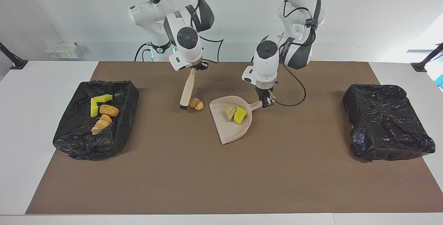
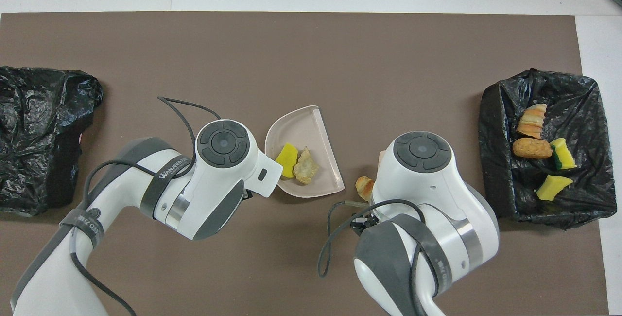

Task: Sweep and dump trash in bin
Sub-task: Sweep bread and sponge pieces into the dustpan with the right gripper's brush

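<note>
My right gripper is to sweep in the orange bread lump (image 2: 365,187), which lies between the brush and the dustpan's corner (image 2: 339,186). Next, my left gripper pulls the dustpan closer at the same time.
A beige dustpan (image 1: 230,128) (image 2: 303,126) lies mid-table holding two pieces of trash, a yellow sponge piece (image 1: 240,115) (image 2: 286,154) and a tan lump (image 1: 228,111) (image 2: 306,172). My left gripper (image 1: 265,102) is shut on the dustpan's handle. My right gripper (image 1: 196,68) is shut on the beige brush (image 1: 187,90), whose bristles touch the mat beside an orange bread lump (image 1: 197,104) (image 2: 363,187), on the lump's side toward the right arm's end. The open black bin (image 1: 95,117) (image 2: 544,209) there holds several scraps.
A second black bag-covered bin (image 1: 386,121) (image 2: 41,136) sits at the left arm's end of the table. The brown mat (image 1: 221,176) covers most of the white table. A black cable loops from the left wrist over the mat.
</note>
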{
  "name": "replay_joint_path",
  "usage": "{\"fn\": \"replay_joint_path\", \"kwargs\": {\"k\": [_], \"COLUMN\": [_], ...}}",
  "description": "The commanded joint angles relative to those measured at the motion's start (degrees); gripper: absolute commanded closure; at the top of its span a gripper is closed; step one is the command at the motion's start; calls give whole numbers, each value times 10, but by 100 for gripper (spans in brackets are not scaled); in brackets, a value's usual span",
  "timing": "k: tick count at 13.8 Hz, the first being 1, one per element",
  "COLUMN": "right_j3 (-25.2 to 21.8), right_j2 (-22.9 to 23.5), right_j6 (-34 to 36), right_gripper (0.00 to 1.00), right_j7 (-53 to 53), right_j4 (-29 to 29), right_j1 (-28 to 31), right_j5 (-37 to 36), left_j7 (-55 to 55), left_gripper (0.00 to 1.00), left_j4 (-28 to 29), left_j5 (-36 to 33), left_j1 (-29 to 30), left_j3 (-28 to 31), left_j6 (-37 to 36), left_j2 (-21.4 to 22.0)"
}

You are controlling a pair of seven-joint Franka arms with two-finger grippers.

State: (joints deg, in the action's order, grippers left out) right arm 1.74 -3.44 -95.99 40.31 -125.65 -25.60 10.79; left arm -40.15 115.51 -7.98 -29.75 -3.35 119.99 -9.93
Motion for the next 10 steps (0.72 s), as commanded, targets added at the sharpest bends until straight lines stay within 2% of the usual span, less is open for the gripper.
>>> {"fn": "replay_joint_path", "kwargs": {"k": [1, 3, 6, 8, 10], "right_j3": [5, 5, 7, 7, 12], "right_j2": [-81, -95, -49, -5, 62], "right_j6": [-40, -72, -164, -180, -177], "right_gripper": [100, 100, 100, 100, 100], "right_j7": [-1, -17, 0, -1, -1], "right_j4": [-105, -133, -133, -97, -27], "right_j1": [9, 11, 0, -10, -20], "right_j5": [12, 12, 20, 38, 38], "left_j7": [-4, -12, -20, -20, -20], "left_gripper": [100, 100, 100, 100, 100], "left_j4": [16, 17, 17, 17, 16], "left_j5": [-47, -56, -60, -60, -60], "left_j1": [-4, -5, -5, -9, -12], "left_j3": [2, 2, 2, 2, 2], "left_j6": [12, 10, 3, -18, -46], "left_j2": [4, 4, 4, 5, 8]}}
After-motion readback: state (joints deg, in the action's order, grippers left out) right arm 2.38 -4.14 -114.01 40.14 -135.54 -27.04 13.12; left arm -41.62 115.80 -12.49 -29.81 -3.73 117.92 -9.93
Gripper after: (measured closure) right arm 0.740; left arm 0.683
